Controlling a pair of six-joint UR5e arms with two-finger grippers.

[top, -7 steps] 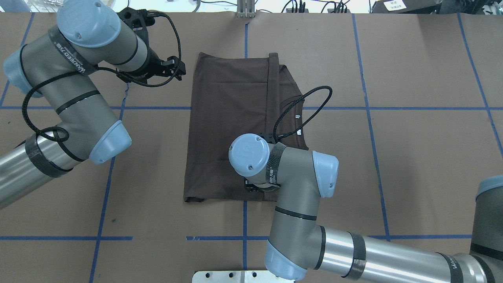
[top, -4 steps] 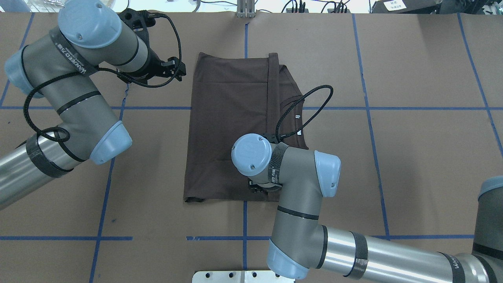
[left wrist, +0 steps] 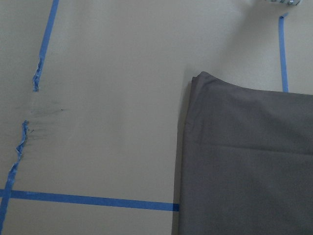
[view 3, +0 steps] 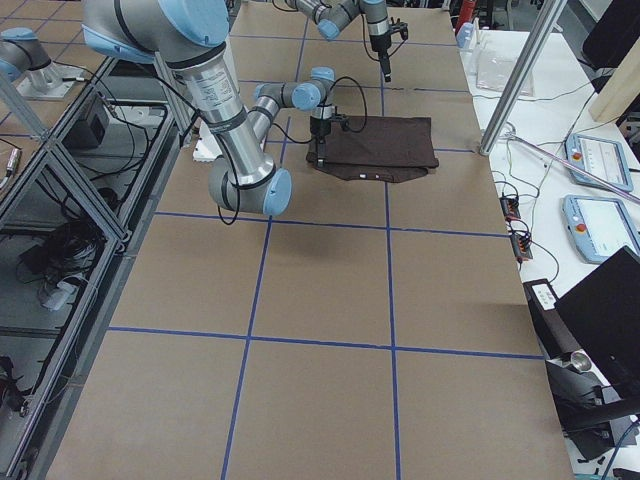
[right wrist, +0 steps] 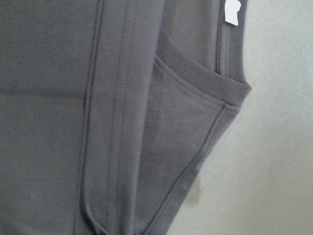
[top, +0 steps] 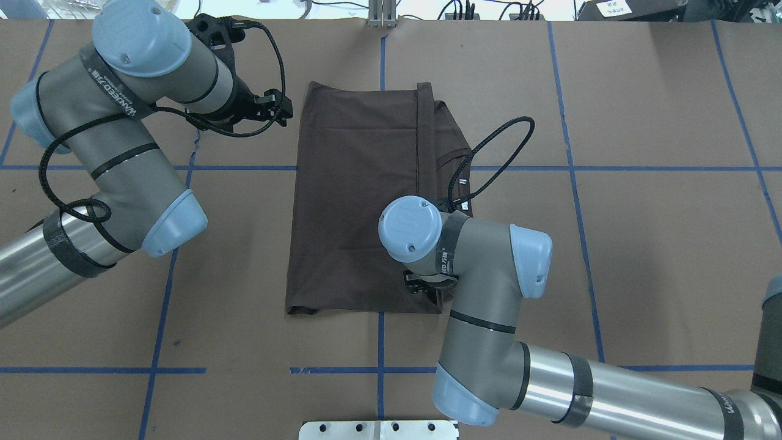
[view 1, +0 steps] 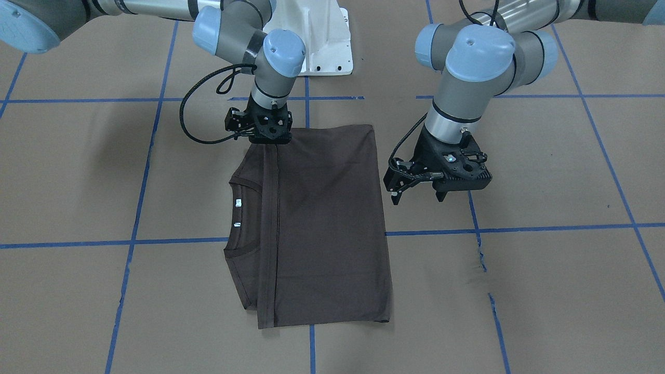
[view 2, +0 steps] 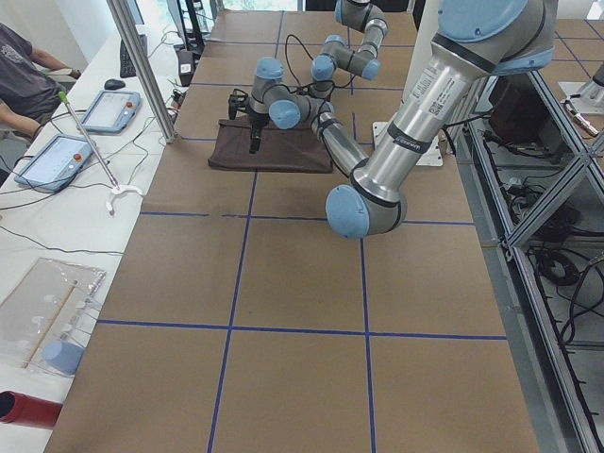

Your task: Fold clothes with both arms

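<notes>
I should raise my right gripper, take hold of the piece's near end further in and spread it toward the collar, because the piece of cloth beside the collar is folded back on itself.
The dark brown T-shirt lies folded flat in a rectangle at the table's middle. Its ribbed collar and white neck tags stick out at one side from under the folded layer. My right gripper points down at the shirt's corner nearest the robot, on the collar side. Its fingertips blend into the dark fabric, so I cannot tell how the jaws stand. In the overhead view its wrist hides it. My left gripper hangs open and empty beside the shirt's other side, off the fabric.
The table is covered in brown paper with blue tape lines; one line is torn. The white pedestal base stands at the robot's edge. A metal post and a desk with tablets stand beyond the far edge.
My right arm's wrist has slid to the right along the shirt's near edge, toward its collar-side corner. The left arm has barely shifted. The shirt lies as before.
</notes>
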